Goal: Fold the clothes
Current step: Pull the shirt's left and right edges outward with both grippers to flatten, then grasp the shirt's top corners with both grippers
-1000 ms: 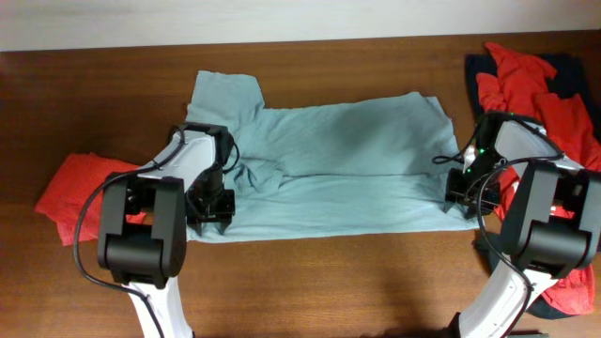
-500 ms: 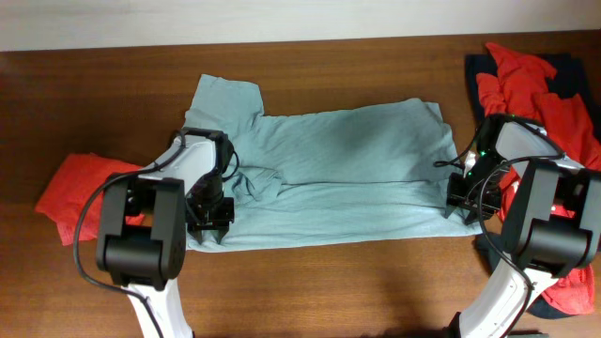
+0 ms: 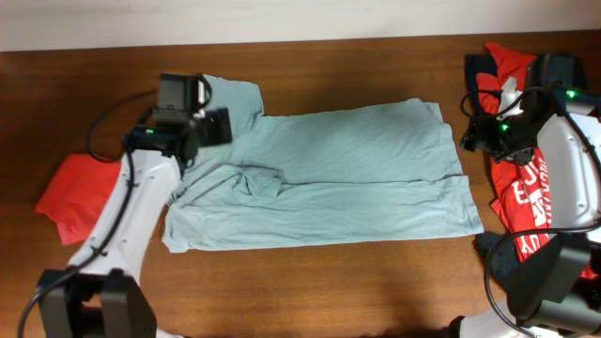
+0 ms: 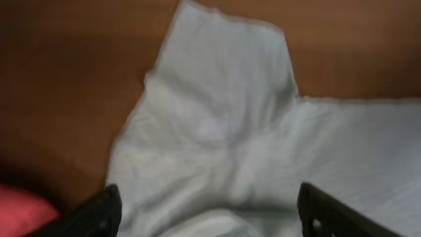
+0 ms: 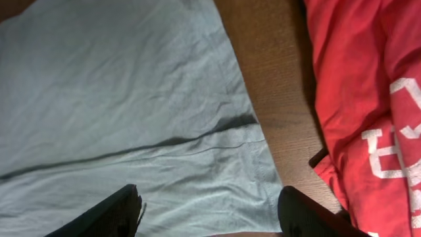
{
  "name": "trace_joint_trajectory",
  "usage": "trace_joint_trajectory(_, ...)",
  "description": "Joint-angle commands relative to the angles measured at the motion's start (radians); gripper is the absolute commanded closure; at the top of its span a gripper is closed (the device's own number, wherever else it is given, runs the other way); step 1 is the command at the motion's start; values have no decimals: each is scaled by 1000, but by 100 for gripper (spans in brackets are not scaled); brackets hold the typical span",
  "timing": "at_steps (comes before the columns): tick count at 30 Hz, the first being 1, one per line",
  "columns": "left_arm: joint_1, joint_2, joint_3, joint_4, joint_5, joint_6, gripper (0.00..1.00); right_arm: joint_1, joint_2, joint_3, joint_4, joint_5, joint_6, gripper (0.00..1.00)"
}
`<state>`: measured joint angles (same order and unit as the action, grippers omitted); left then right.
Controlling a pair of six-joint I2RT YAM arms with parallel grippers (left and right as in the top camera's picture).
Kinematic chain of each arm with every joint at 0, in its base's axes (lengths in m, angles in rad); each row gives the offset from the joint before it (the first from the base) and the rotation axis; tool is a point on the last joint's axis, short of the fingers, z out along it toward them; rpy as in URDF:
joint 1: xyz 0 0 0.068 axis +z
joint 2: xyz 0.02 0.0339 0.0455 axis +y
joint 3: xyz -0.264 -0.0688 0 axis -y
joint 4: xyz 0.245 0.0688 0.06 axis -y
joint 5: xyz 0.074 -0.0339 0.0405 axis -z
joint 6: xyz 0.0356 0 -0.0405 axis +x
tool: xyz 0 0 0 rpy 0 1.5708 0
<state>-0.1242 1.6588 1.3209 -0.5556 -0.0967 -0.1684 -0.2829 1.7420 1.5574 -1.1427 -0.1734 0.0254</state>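
Note:
The T-shirt's edge point(image 4: 139, 99) by the sleeve is clear of the red garment, so I should carry on moving my left gripper to that edge point(image 4: 125, 129) until its fingers pinch it.
A light blue T-shirt point(image 3: 329, 174) lies flat across the table, folded lengthwise, with one sleeve point(image 3: 225, 99) sticking out at the upper left and a small bunched fold point(image 3: 255, 180) near its left end. My left gripper point(image 3: 192, 127) is open and empty above the sleeve area; the left wrist view shows the sleeve point(image 4: 223, 99) below its spread fingers point(image 4: 210, 214). My right gripper point(image 3: 477, 131) is open and empty above the shirt's right edge; the right wrist view shows the hem point(image 5: 250, 145) between its fingers point(image 5: 207, 210).
A red garment point(image 3: 75, 192) lies at the left table edge. A pile of red and dark clothes point(image 3: 545, 84) sits at the right, also in the right wrist view point(image 5: 368, 99). Bare brown wood point(image 3: 329, 282) runs along the front.
Both grippers let go of the shirt's lower edge and lifted away toward the back. The shirt's lower part now lies folded flat.

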Motion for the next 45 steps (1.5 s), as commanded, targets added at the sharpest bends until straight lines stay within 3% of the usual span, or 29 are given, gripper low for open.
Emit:
trace_joint_trajectory(1,101,93,21,94,116,108,15,-5,5,3,-3,-19,-21,28)
trace_joint_trajectory(8,232,361,129,310,340,222,18,-3,5,3,-3,-26,-21,28)
trace_joint_trajectory(18,232,632,224,387,459,249,23,-3,5,3,-3,-26,-21,28)
trace_joint_trajectory(21,232,634,224,384,460,249,41,-4,5,3,-2,-26,-21,29)
trace_joint_trajectory(22,232,634,224,383,460,248,60,-3,5,3,2,-26,-21,33)
trace_joint_trajectory(23,232,634,225,379,465,248,65,-3,5,3,5,-26,-21,35)
trace_joint_trajectory(30,232,634,225,309,475,249,89,-3,36,3,66,-27,-21,48)
trace_joint_trajectory(34,232,628,225,300,475,248,94,18,90,3,217,-100,-68,53)
trace_joint_trajectory(35,232,628,225,299,475,244,94,29,110,3,285,-116,-82,50)
trace_joint_trajectory(36,232,628,225,299,475,240,94,42,135,3,369,-115,-82,33)
trace_joint_trajectory(37,232,628,225,297,475,240,94,50,151,3,419,-115,-82,29)
trace_joint_trajectory(45,232,628,225,285,475,241,94,87,394,3,798,-103,-48,28)
